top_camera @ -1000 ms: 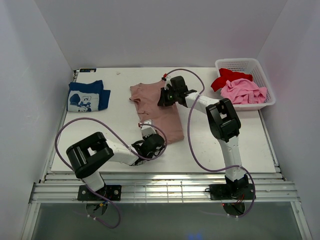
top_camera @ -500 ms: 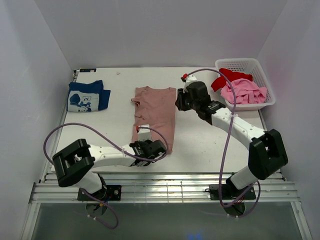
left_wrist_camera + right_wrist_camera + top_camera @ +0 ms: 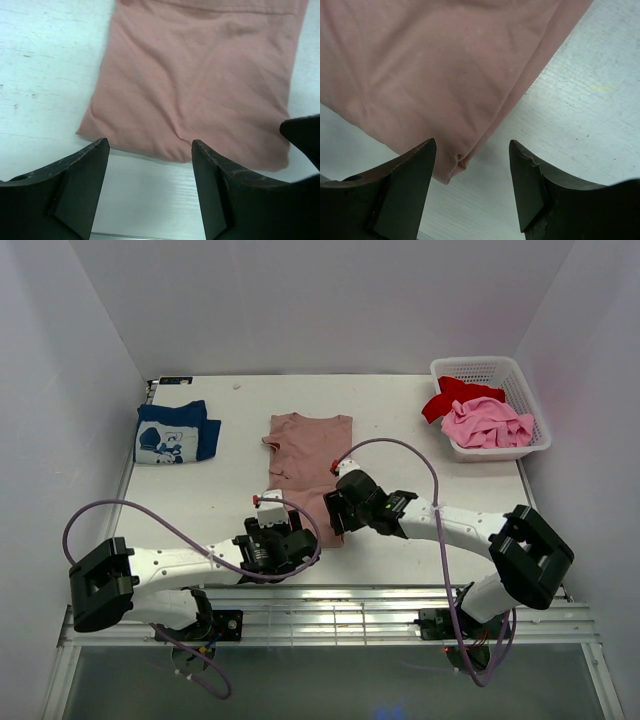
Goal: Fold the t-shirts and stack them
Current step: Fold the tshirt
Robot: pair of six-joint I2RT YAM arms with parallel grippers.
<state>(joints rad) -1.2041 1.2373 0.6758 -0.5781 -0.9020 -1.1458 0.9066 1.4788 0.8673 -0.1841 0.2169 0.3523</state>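
The far collar end [image 3: 312, 423] is loose and free, so I expect the dusty pink-tan t-shirt [image 3: 304, 466] to slide and turn slightly when I fold the hem over.
The dusty pink-tan t-shirt [image 3: 310, 455] lies flat mid-table as a long narrow fold, its hem toward me. My left gripper [image 3: 282, 533] stands open just short of the hem's left part; the left wrist view shows the cloth [image 3: 200, 75] beyond its tips [image 3: 150, 150], with nothing held. My right gripper [image 3: 333, 514] is open over the hem's right corner; the right wrist view has the folded corner [image 3: 455, 162] lying between its fingers [image 3: 472, 147]. A folded navy t-shirt [image 3: 175, 432] lies at the far left. Red [image 3: 450, 395] and bright pink [image 3: 487, 423] t-shirts are heaped in a basket.
The white plastic basket [image 3: 537, 412] stands at the table's far right corner. White walls close in the table [image 3: 200, 500] on three sides. A slatted rail [image 3: 330, 615] runs along the near edge by the arm bases. Purple cables loop from both arms.
Both grippers went from shut to open. The right arm swung from the shirt's far end to its near right corner. The left gripper slid back off the hem. The shirt now lies straighter.
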